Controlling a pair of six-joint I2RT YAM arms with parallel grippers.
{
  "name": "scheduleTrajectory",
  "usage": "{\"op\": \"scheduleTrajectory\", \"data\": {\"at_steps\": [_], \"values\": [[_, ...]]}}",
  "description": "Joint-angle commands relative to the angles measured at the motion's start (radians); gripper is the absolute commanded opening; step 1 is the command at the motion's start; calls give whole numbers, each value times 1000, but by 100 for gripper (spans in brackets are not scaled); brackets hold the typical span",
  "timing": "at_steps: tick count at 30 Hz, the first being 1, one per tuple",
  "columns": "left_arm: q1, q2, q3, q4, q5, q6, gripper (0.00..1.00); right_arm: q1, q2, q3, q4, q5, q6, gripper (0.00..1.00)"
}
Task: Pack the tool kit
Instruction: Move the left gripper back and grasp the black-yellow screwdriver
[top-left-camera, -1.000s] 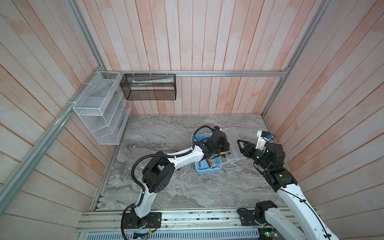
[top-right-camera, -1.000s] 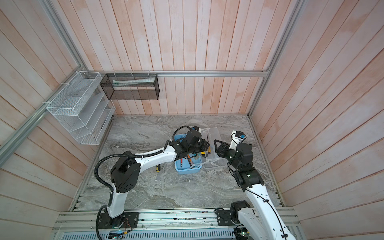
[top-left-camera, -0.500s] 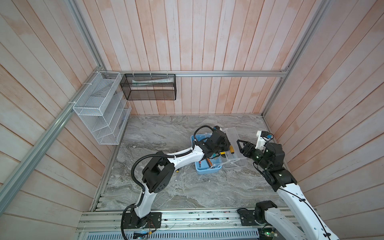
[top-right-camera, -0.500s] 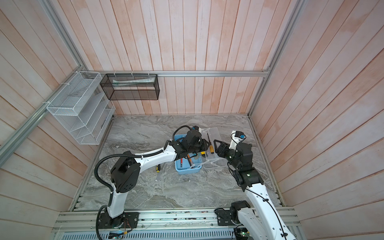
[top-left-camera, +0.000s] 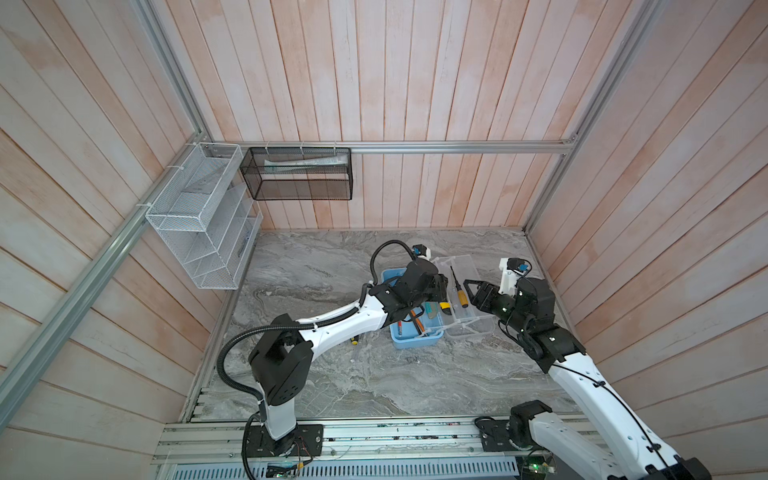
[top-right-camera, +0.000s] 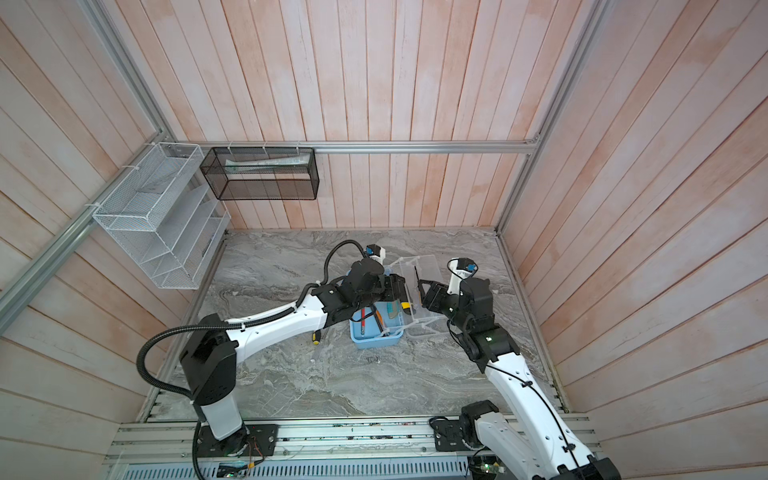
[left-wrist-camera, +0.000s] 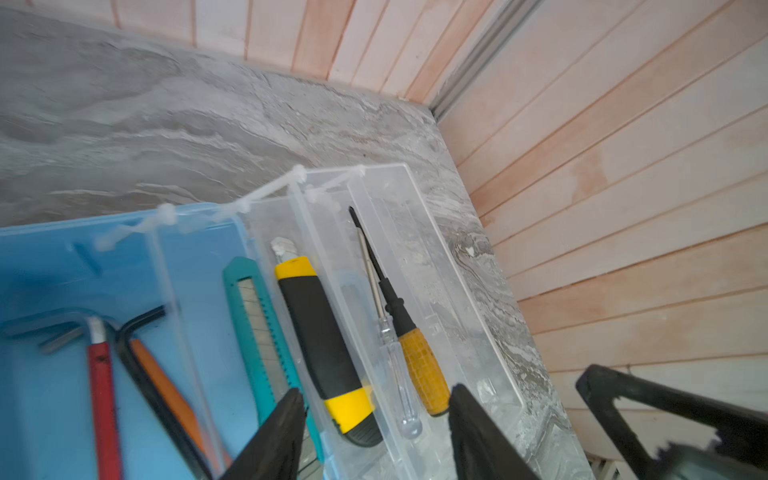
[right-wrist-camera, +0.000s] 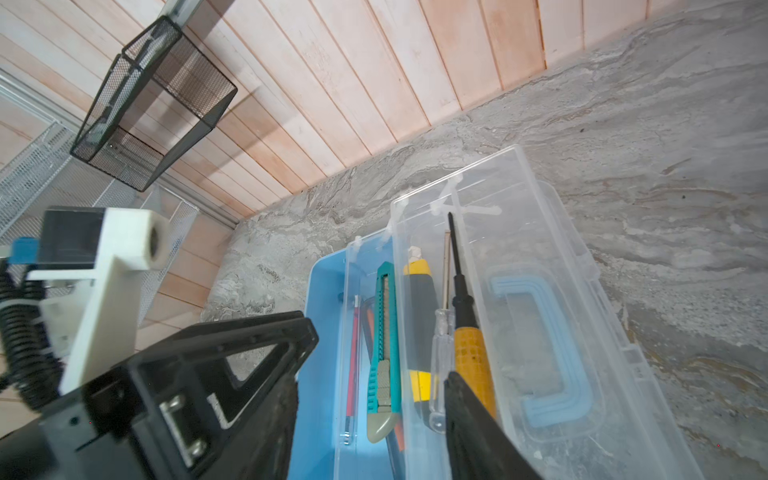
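The black-yellow screwdriver lies loose (top-right-camera: 316, 336) outside the blue box, so my left gripper keeps moving with open fingers to the black-yellow screwdriver's handle (top-left-camera: 354, 340) until it can close there.
The tool kit is a blue box (top-left-camera: 415, 343) (top-right-camera: 374, 340) (left-wrist-camera: 41, 270) (right-wrist-camera: 322, 332) with a clear tray (left-wrist-camera: 415, 216) (right-wrist-camera: 511, 174) swung out beside it. The tray holds a yellow-handled screwdriver (top-left-camera: 461, 295) (left-wrist-camera: 424, 374) (right-wrist-camera: 473, 357), a clear-handled screwdriver (left-wrist-camera: 395, 365) (right-wrist-camera: 442, 345) and a yellow-black knife (left-wrist-camera: 320, 332) (right-wrist-camera: 417, 316). A teal knife (left-wrist-camera: 257, 324) (right-wrist-camera: 384, 332), a red tool (left-wrist-camera: 102, 395) and a black hex key (left-wrist-camera: 137, 332) lie in the box. My left gripper (top-left-camera: 440, 286) (top-right-camera: 397, 289) (left-wrist-camera: 376, 395) hangs open above the tray, holding nothing. My right gripper (top-left-camera: 471, 291) (top-right-camera: 426, 293) (right-wrist-camera: 374, 378) faces it, open and empty.
Another screwdriver (top-left-camera: 355, 338) (top-right-camera: 316, 336) lies on the marble floor under my left arm. A white wire shelf (top-left-camera: 199, 220) and a black mesh basket (top-left-camera: 297, 174) hang on the far walls. The right wall stands close behind my right arm.
My left gripper's jaws have spread apart over the clear tray, and the yellow-handled screwdriver lies free there. The right arm has moved a little left, toward the box.
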Motion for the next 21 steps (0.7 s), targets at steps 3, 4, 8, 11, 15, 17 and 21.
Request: {"op": "scheduleTrajectory", "data": {"at_steps": [3,4,8,11,15,17,21], "values": [[20,-130,-115,-159,-203,106,62,220,61,100,-48,264,-71,57],[25,-150,-138,-180,-216,107,62,259,75,107,-46,294,-76,57],[73,-236,-237,-293,-221,55,62,415,147,147,-46,380,-87,59],[106,-306,-339,-321,-214,19,62,498,208,175,-47,407,-89,60],[158,-372,-457,-336,-191,-31,62,545,275,179,-26,365,-77,59],[194,-390,-510,-334,-162,-51,62,555,302,168,0,320,-64,58],[229,-385,-557,-316,-146,-55,61,559,355,163,35,262,-38,58]]}}
